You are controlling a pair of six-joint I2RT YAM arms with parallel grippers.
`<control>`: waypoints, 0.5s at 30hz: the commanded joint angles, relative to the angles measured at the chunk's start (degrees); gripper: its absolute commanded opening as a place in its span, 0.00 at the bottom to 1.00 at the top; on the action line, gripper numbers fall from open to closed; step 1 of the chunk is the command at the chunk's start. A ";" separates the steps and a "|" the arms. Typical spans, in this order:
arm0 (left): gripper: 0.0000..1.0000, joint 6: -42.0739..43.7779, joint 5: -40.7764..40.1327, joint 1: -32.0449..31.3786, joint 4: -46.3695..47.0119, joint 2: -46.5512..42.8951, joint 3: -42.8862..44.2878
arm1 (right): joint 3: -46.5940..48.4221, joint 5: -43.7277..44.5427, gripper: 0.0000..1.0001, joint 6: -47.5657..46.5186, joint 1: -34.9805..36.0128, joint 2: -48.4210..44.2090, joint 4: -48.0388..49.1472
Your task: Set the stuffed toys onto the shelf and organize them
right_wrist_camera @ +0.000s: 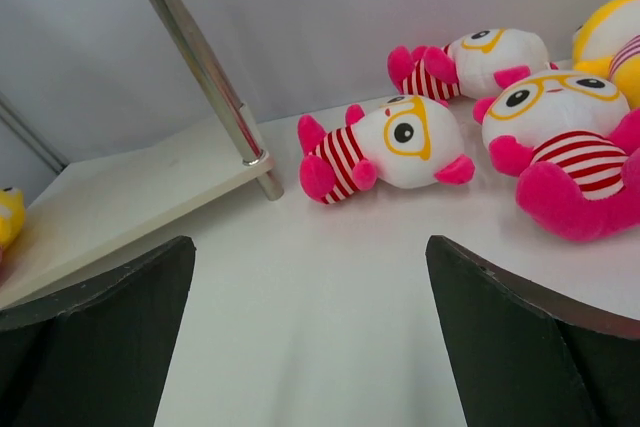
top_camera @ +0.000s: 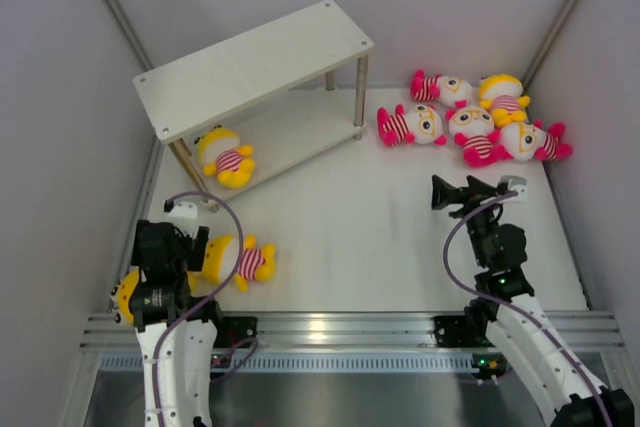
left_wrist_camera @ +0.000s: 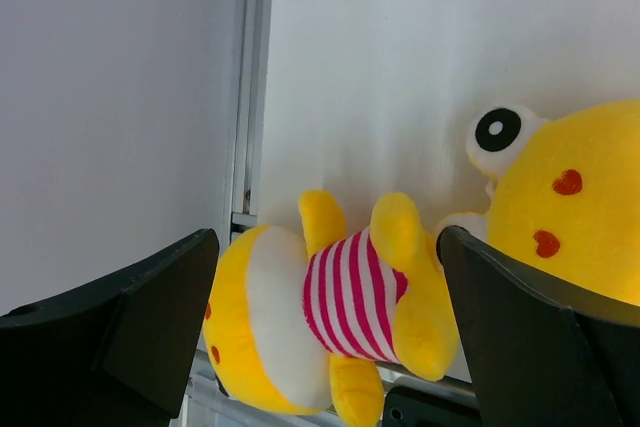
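Note:
The pink toy by the shelf leg has its striped end clear of neighbours, so my right gripper should keep reaching until its fingers straddle the near foot.
The shelf stands at the back left, with one yellow stuffed toy on its lower board. A second yellow toy lies on the table near my left arm. A third yellow toy lies at the near left edge. My left gripper is open, its jaws either side of that toy. Several toys lie at the back right, four pink-limbed, the nearest, and one yellow. My right gripper is open and empty, short of the pink toy.
A metal rail runs along the table's near edge. Pale walls close in the left, back and right sides. A shelf leg stands left of the pink toys in the right wrist view.

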 commanded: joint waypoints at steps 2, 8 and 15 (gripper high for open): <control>0.99 -2.47 -3.15 0.37 3.53 -0.11 0.80 | 5.27 3.92 0.99 1.87 0.94 2.02 -3.93; 0.99 0.59 -4.74 0.46 2.57 0.59 3.17 | 12.91 6.12 0.99 3.63 0.86 11.05 -12.18; 0.99 -1.33 2.02 2.74 -2.53 3.67 10.20 | 37.59 12.72 0.99 8.98 -2.13 37.07 -40.13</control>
